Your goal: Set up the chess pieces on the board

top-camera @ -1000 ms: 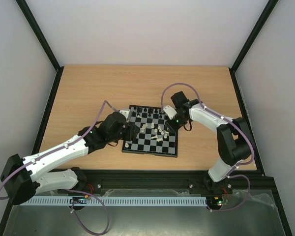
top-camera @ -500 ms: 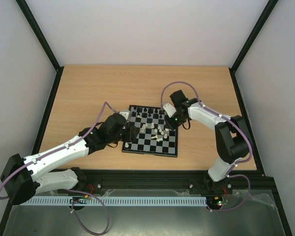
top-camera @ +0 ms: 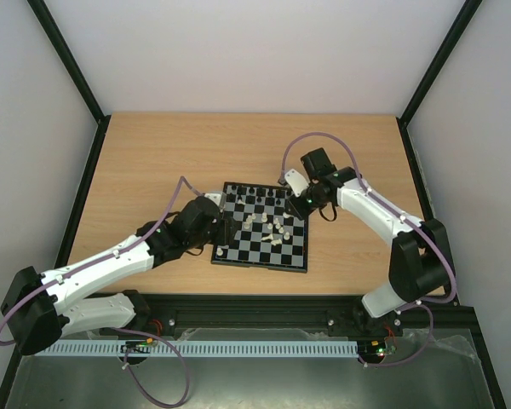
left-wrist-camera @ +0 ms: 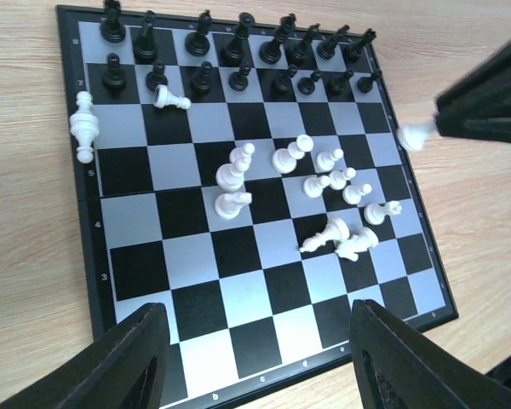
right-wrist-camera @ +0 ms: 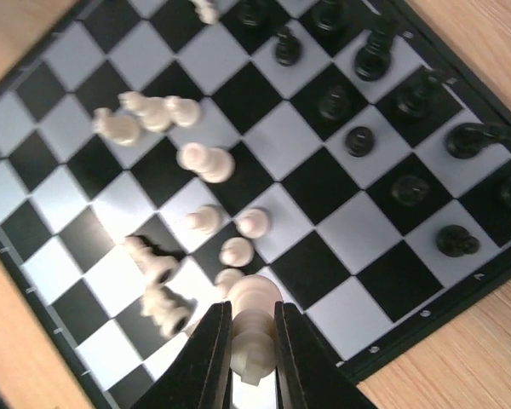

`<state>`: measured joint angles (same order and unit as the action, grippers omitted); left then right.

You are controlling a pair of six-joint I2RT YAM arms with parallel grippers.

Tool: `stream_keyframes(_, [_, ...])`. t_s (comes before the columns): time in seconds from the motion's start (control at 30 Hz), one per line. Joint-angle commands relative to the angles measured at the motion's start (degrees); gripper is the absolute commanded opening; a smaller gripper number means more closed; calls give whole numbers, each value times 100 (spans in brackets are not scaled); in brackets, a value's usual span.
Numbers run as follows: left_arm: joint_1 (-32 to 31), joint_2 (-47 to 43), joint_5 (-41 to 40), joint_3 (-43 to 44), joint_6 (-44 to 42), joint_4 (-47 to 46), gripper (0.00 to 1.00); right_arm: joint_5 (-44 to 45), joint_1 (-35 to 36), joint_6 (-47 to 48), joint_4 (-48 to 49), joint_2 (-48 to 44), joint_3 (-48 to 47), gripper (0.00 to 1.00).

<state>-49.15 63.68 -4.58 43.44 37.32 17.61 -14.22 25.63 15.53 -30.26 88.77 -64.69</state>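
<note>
My right gripper should keep carrying the cream-white piece [right-wrist-camera: 256, 294], which hangs base-down, until its base stands on the dark middle square of the near row [top-camera: 266, 258], which is empty.
The board [top-camera: 238, 256] lies mid-table, and it also shows in the left wrist view [left-wrist-camera: 196, 256]. Black pieces [left-wrist-camera: 238, 51] stand in two rows along its far side. Cream-white pieces [left-wrist-camera: 324, 183] cluster mid-board, some of them toppled. One white piece [left-wrist-camera: 83, 128] lies at the left rim and another [left-wrist-camera: 170, 98] lies among the black pawns. My right gripper [right-wrist-camera: 254, 358] is shut on a cream-white piece [right-wrist-camera: 254, 328] and holds it above the board's right edge [top-camera: 300, 204]. My left gripper [left-wrist-camera: 268, 375] is open and empty over the board's near-left edge [top-camera: 226, 232].
Bare wooden table [top-camera: 153, 162] surrounds the board. A black frame [top-camera: 94, 111] and pale walls close in the table on the left, back and right. Purple cables [top-camera: 319, 141] loop above both wrists.
My right gripper has risen and drawn back towards the board's right edge with the white piece in it, and its elbow has swung right. The left arm has barely moved.
</note>
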Motion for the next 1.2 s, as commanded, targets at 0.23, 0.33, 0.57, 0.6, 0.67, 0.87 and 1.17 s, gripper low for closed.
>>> stream_keyframes(0.23, [249, -479, -837, -71, 610, 507, 64, -387, 1235, 708, -633, -501, 592, 7])
stream_keyframes(0.33, [323, -624, -887, -117, 681, 543, 64, -158, 1582, 749, -555, -460, 730, 7])
stream_keyframes(0.57, [349, -641, -1055, -93, 806, 789, 64, 206, 2032, 662, -299, -156, 735, 8])
stream_keyframes(0.6, [346, -653, -1042, -108, 825, 782, 64, 219, 2052, 667, -288, -100, 708, 8])
stream_keyframes(0.67, [349, -661, -1023, -136, 853, 775, 64, 201, 2096, 671, -240, -34, 692, 8])
stream_keyframes(0.87, [345, -666, -992, -173, 873, 771, 64, 156, 2188, 636, -130, 115, 701, 8])
stream_keyframes(1.17, [345, -647, -975, -218, 872, 758, 64, 190, 2236, 609, 17, 294, 696, 9])
